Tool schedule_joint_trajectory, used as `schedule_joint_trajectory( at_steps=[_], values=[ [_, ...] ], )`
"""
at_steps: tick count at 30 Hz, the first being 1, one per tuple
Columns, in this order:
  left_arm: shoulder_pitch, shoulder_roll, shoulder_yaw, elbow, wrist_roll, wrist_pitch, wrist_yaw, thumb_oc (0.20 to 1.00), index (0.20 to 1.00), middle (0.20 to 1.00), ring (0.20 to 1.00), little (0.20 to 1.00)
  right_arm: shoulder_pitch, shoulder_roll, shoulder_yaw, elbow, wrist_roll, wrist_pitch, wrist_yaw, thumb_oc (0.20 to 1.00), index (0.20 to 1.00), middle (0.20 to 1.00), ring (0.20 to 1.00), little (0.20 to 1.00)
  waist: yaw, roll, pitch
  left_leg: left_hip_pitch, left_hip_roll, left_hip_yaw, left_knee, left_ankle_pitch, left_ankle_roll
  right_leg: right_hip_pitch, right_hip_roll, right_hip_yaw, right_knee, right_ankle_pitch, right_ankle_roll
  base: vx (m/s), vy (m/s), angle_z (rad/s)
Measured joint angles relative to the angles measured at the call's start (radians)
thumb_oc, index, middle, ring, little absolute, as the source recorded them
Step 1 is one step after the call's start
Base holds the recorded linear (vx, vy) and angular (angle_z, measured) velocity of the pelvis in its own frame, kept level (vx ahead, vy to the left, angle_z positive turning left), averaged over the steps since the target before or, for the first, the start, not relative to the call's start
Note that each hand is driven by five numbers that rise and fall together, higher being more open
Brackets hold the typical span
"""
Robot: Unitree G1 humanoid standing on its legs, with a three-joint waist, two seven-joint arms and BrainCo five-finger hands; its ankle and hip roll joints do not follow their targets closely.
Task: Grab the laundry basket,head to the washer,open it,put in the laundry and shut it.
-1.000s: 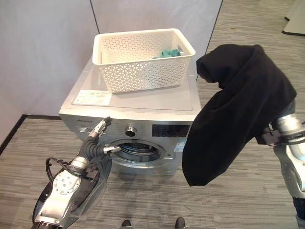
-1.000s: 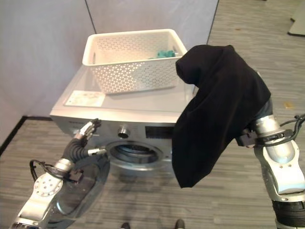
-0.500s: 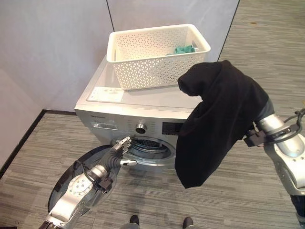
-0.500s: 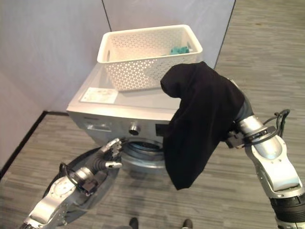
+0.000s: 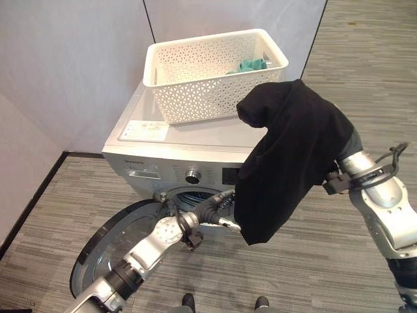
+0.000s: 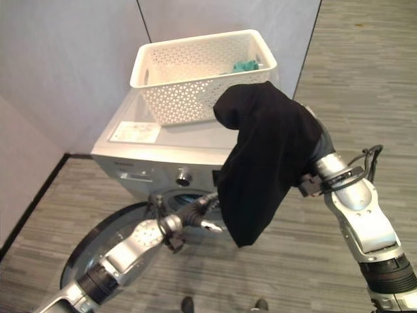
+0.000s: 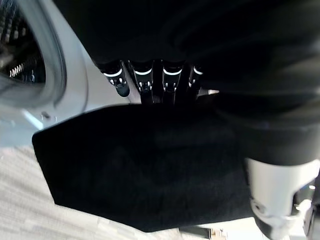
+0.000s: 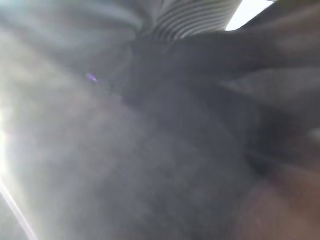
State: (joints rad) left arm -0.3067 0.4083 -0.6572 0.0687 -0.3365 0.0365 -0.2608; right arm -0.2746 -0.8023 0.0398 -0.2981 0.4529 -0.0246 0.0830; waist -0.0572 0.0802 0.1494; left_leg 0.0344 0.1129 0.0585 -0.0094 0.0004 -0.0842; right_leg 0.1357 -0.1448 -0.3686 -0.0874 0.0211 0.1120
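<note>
I expect the garment to bunch up and trail over the drum's rim when I push it in, since the black garment's long lower end point(image 5: 290, 147) hangs limp point(image 5: 257, 218).
A large black garment point(image 5: 290, 156) hangs draped over the end of my right arm point(image 5: 365, 179), in front of the right half of the silver washer point(image 5: 195, 140); the right hand is buried under it. My left hand point(image 6: 195, 215) is open and reaches across the drum opening point(image 5: 189, 195), its straight fingertips point(image 7: 145, 82) at the garment's lower part point(image 7: 145, 170). The round door point(image 5: 111, 248) stands wide open at the lower left. On the washer's top sits the white lattice basket point(image 5: 208, 98) with a teal cloth point(image 5: 251, 65) in its far right corner.
Grey partition walls point(image 5: 71, 59) close in behind and to the left of the washer. A white sheet point(image 5: 144, 130) lies on its top near the front left. Striped carpet point(image 5: 365, 59) stretches away to the right.
My left hand has left the door's edge and moved right across the drum opening to the garment's hanging end. The right arm has carried the garment slightly left, nearer the washer front.
</note>
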Motion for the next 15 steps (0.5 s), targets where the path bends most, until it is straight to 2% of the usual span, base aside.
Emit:
schedule_joint_trajectory(
  at_steps=[7, 15],
  values=[
    [-0.069, -0.048, -0.001, 0.015, 0.001, 0.012, 0.021, 1.000, 1.000, 1.000, 1.000, 1.000, -0.058, 0.026, 0.031, 0.041, -0.039, 0.002, -0.039, 0.200, 0.200, 0.200, 0.200, 0.200, -0.005, 0.001, 0.000, -0.002, -0.002, -0.005, 0.000, 0.001, -0.002, 0.003, -0.001, -0.009, 0.000, -0.001, 0.001, -0.01, -0.002, 0.04],
    [-0.186, -0.065, -0.023, 0.010, 0.082, -0.037, 0.063, 1.000, 1.000, 1.000, 1.000, 1.000, -0.057, 0.042, 0.055, 0.054, -0.035, 0.003, -0.037, 0.200, 0.200, 0.200, 0.200, 0.200, -0.009, 0.001, 0.001, -0.005, -0.003, -0.022, -0.013, 0.012, -0.008, 0.007, 0.000, -0.031, 0.000, -0.002, 0.001, 0.00, -0.002, 0.07]
  ],
)
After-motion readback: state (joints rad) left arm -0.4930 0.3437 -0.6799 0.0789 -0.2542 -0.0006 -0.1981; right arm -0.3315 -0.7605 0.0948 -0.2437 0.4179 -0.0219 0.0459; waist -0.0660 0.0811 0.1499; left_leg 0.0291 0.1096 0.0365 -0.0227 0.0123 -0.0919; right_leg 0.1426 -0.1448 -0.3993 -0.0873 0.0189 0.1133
